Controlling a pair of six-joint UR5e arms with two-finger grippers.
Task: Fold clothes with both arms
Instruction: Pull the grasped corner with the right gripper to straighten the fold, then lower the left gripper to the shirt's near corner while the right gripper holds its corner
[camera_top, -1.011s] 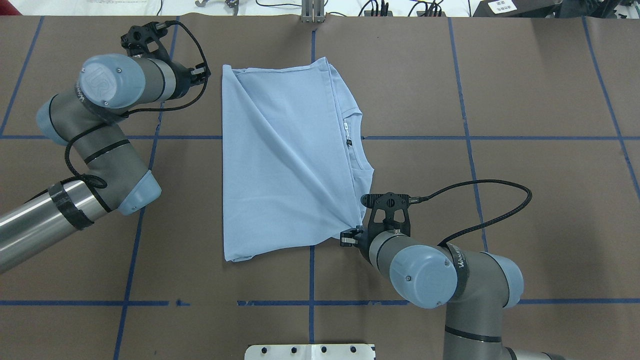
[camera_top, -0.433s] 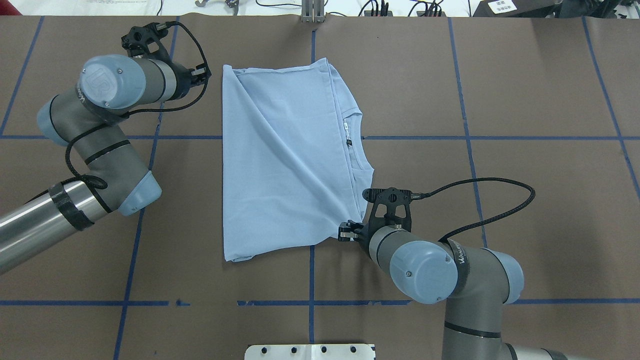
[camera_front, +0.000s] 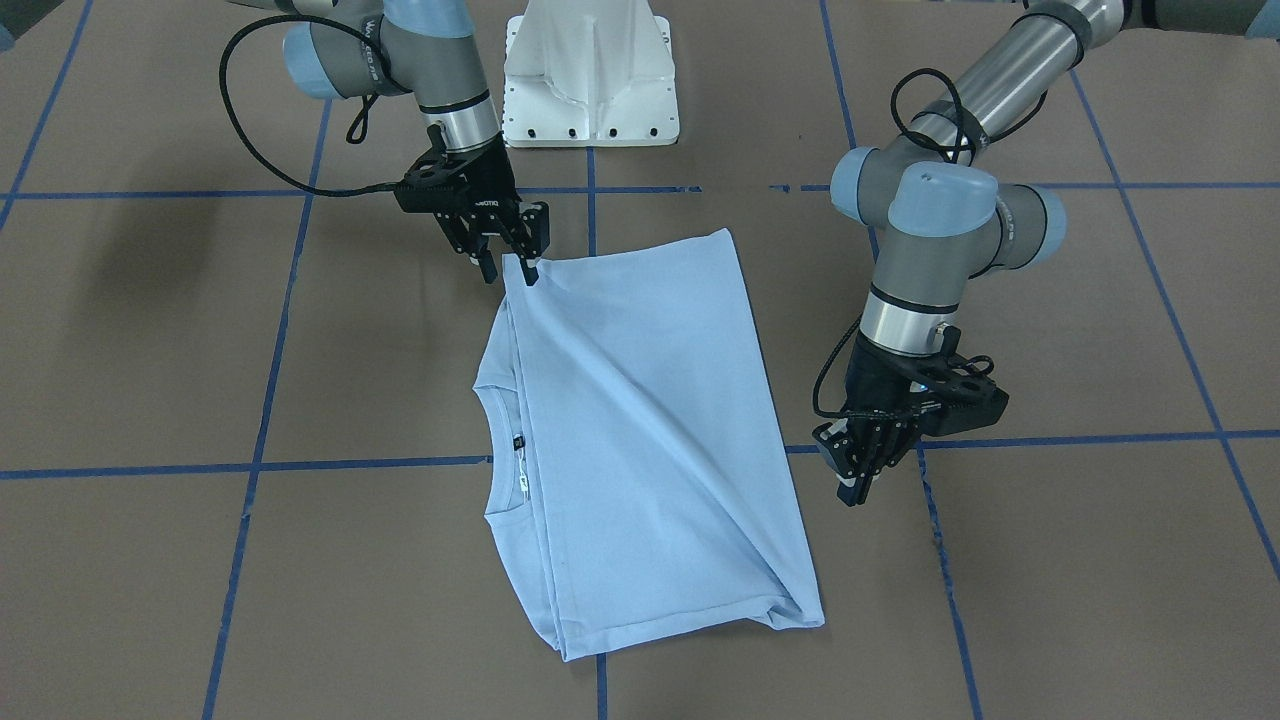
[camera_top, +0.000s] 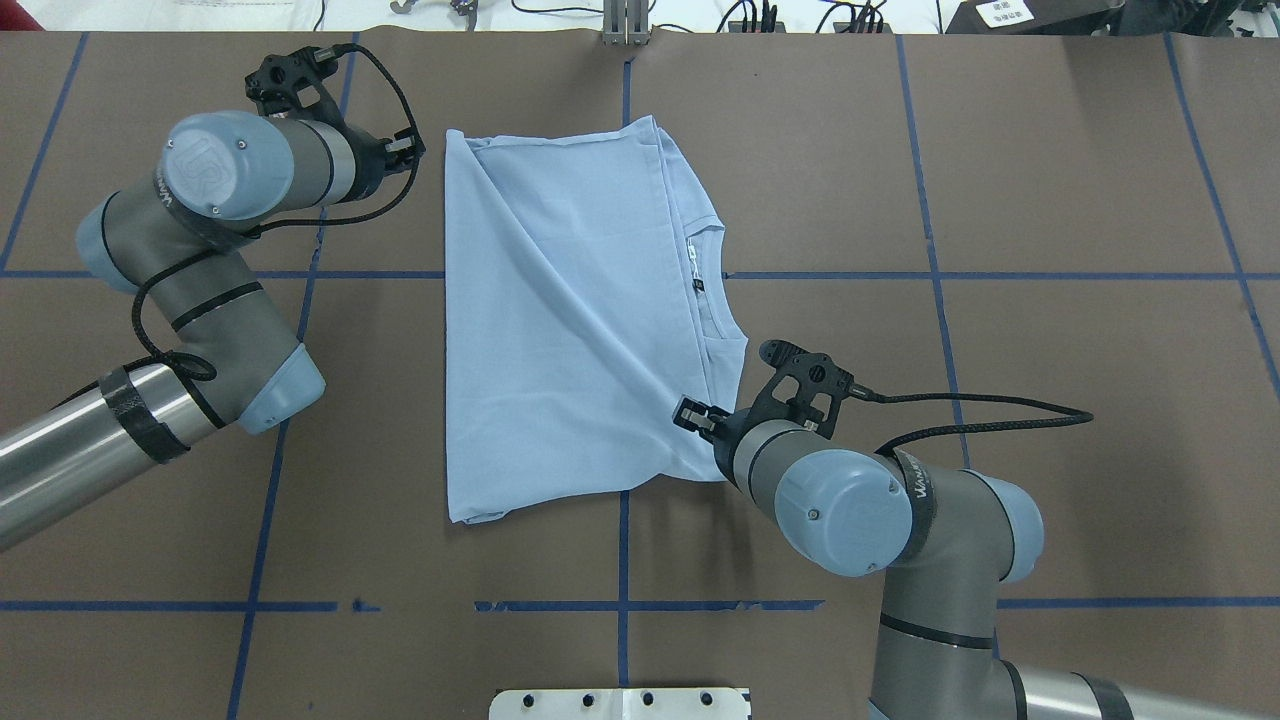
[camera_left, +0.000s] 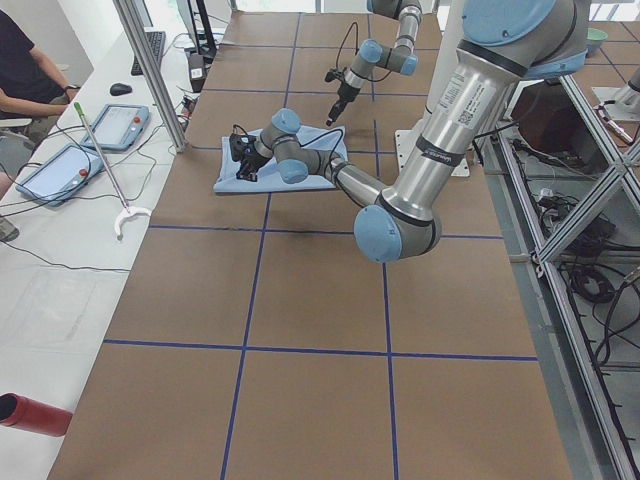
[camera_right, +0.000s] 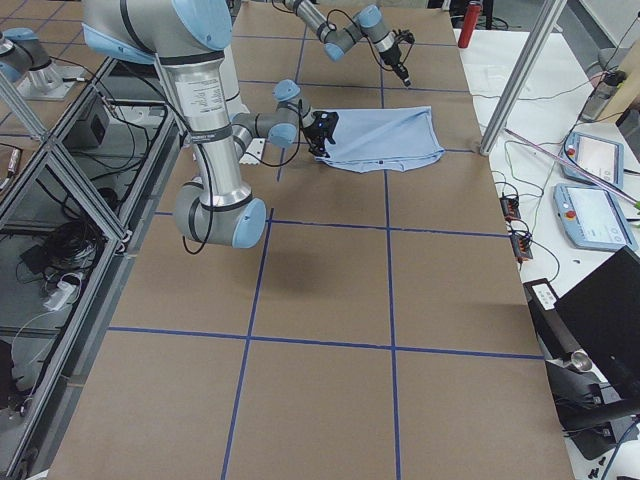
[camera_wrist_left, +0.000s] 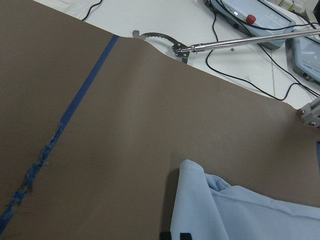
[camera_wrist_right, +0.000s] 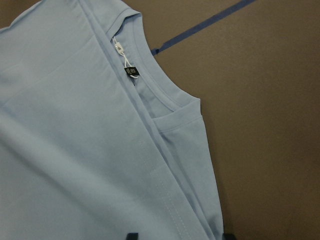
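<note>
The T-shirt is far from the pedestal base, so the robot's right gripper and left gripper should pinch its near corners and pull it closer before folding.
The light blue T-shirt lies folded lengthwise on the brown table, collar and dark neck label toward the robot's right. My right gripper hovers over the shirt's near right corner; in the front view the right gripper has its fingers spread, the corner lying loose between them. In the right wrist view the shirt fills the left part of the frame, with bare table at right, and both fingertips stand wide apart. My left gripper sits just off the shirt's far left corner, fingers together and holding nothing. The left wrist view shows that shirt corner lying flat.
Blue tape lines grid the brown table. The white pedestal base stands at the robot's edge. Beyond the far edge are cables, tablets and a metal reach tool. A person sits at the far side.
My right gripper has let go of the near right shirt corner, which now lies flat, and has moved away from the robot over the shirt. The left arm has barely moved.
</note>
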